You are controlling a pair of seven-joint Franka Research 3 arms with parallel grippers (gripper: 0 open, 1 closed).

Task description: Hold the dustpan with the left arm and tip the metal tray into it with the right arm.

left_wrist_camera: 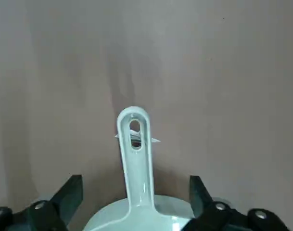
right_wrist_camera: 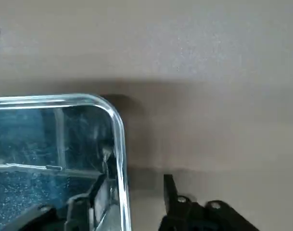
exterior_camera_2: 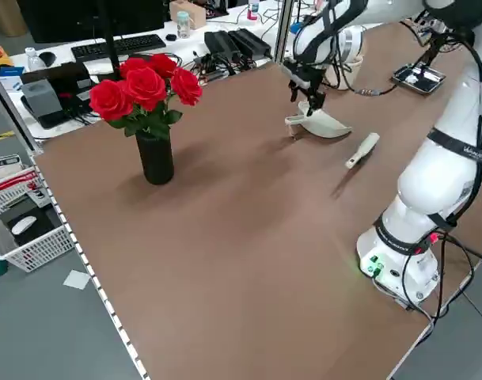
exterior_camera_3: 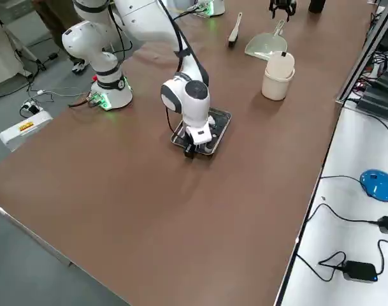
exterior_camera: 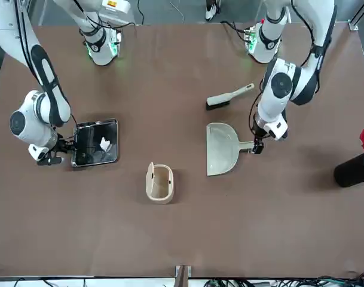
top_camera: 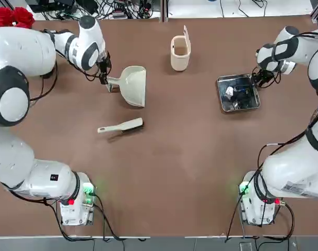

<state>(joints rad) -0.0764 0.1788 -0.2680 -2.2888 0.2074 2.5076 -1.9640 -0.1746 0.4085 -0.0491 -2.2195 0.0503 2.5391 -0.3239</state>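
Note:
Pale pointed tips (left_wrist_camera: 155,140) poke out under the looped handle (left_wrist_camera: 137,168), so I expect a small loose tag to hang down below it when I pick up the dustpan.
The cream dustpan (top_camera: 133,86) (exterior_camera: 220,149) lies flat at the table's far left, its looped handle (left_wrist_camera: 135,139) pointing at the left arm. My left gripper (top_camera: 103,78) (left_wrist_camera: 134,192) is open and hangs low over the handle, one finger on each side, neither touching it. The shiny metal tray (top_camera: 220,94) (exterior_camera: 95,122) rests flat at the right, with one crumpled white scrap in it. My right gripper (top_camera: 262,78) (right_wrist_camera: 132,185) is at the tray's outer edge. Its jaws straddle the rim (right_wrist_camera: 118,125), with a gap on the outside finger's side.
A cream hand brush (top_camera: 121,126) lies nearer the bases than the dustpan. A cream bin (top_camera: 180,52) with its lid up stands between dustpan and tray at the back. A black vase of red roses (exterior_camera_2: 146,87) is at the far left corner.

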